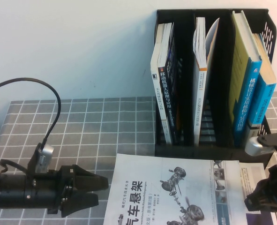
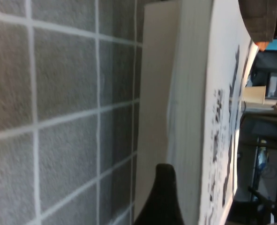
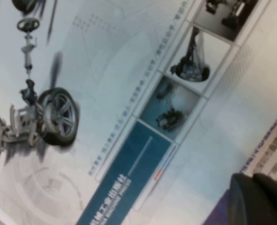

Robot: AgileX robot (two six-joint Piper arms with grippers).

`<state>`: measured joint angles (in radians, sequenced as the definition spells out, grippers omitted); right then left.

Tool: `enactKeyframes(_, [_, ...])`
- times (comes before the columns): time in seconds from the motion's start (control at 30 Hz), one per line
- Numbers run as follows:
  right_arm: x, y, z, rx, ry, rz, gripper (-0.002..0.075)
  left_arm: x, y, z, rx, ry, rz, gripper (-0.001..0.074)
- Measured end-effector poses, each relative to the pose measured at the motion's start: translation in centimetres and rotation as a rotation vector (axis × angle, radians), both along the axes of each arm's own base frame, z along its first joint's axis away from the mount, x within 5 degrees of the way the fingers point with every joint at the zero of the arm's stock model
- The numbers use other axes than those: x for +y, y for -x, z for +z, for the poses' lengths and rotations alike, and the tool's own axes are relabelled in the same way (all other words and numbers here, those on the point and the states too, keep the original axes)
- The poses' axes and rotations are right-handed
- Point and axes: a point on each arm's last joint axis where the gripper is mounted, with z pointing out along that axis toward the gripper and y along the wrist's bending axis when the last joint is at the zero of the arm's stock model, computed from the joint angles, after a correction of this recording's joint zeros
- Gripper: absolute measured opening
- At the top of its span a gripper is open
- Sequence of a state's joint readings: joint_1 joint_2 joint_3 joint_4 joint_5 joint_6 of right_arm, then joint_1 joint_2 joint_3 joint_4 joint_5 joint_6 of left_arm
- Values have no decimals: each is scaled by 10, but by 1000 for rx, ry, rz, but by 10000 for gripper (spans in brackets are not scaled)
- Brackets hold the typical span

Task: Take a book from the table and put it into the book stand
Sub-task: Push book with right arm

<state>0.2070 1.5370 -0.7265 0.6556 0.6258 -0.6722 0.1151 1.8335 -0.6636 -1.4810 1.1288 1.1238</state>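
Note:
My gripper will uncover another cover hidden under the book (image 1: pixel 175 192) when it lifts the book, because a printed piece of cover with purple (image 1: pixel 260 217) sticks out past the book's edge.
The book (image 1: pixel 175 192) lies flat at the front middle of the table (image 1: pixel 82 126), cover up, showing a black Chinese title and grey suspension photos. My left gripper (image 1: pixel 100 191) is low on the cloth at the book's left edge, with its fingers spread. In the left wrist view the page edge (image 2: pixel 190 93) runs just beyond one of its fingertips (image 2: pixel 164 197). My right gripper (image 1: pixel 258 200) is over the book's right edge. In the right wrist view its fingertips (image 3: pixel 258 187) lie together above the cover (image 3: pixel 105 93). The book stand (image 1: pixel 213 140) is upright at the back right.
All three compartments of the stand hold upright books: dark and white ones on the left, a white one (image 1: pixel 200 70) in the middle, yellow and blue ones (image 1: pixel 253 79) on the right. Another printed item with purple (image 3: pixel 274 150) lies beside the book's right edge. A black cable (image 1: pixel 49 93) arcs over the left arm.

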Motion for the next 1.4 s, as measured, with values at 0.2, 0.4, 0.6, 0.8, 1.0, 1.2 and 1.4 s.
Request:
enactKeyframes(0.2, [-4, 1, -2, 25, 50, -19, -2, 0, -3, -8, -2, 11, 7, 552])
enactKeyframes(0.4, [-7, 2, -3, 44, 75, -54, -2, 0, -5, -7, -17, 27, 30, 552])
enactKeyframes(0.6, [-5, -3, -2, 15, 36, -110, -2, 1, -8, -9, 14, 23, 72, 552])
enactKeyframes(0.8, [3, -6, 3, -12, -69, -127, -2, 1, -9, -13, 43, 48, 81, 552])
enactKeyframes(1.0, [3, -8, 4, -35, -71, -125, -2, 0, -9, -15, 55, 53, 85, 552])
enactKeyframes(1.2, [-1, -8, 1, -22, -21, -148, -2, 0, -9, -14, 55, 55, 84, 552])
enactKeyframes(1.4, [-4, -7, -4, 12, 17, -175, -2, 0, -9, -14, 55, 55, 84, 552])
